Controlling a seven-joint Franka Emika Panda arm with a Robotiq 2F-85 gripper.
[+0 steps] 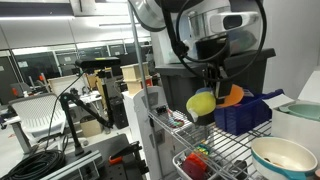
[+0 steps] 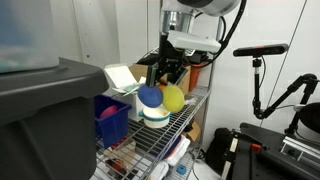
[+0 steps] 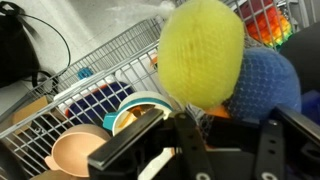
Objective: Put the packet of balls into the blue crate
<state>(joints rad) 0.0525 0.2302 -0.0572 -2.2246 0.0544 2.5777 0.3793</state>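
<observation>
I should keep going over the crate's rim and let go inside the crate, as the packet of balls (image 1: pixel 202 103) hangs together below my gripper beside the blue crate's open top (image 2: pixel 107 108).
My gripper (image 1: pixel 212 86) is shut on the netted packet of balls (image 1: pixel 202 103) and holds it in the air above the wire shelf. The yellow-green ball and the orange ball (image 1: pixel 232 96) show in an exterior view. In an exterior view the gripper (image 2: pixel 166 78) holds the blue ball (image 2: pixel 150 96) and the yellow-green ball (image 2: pixel 174 98). The blue crate (image 1: pixel 245 114) stands on the shelf just beside the packet; it also shows in an exterior view (image 2: pixel 110 120). In the wrist view the packet (image 3: pixel 203 55) fills the upper right part of the frame beyond my jaws (image 3: pixel 215 138).
A large black tote (image 2: pixel 45 105) stands next to the crate. A white teal-rimmed bowl (image 2: pixel 155 114) sits off to the side of the hanging packet, and also shows in an exterior view (image 1: pixel 283 155). Small red items (image 1: pixel 196 160) lie on the lower wire shelf (image 1: pixel 235 150). A tan bowl (image 3: pixel 80 150) shows in the wrist view.
</observation>
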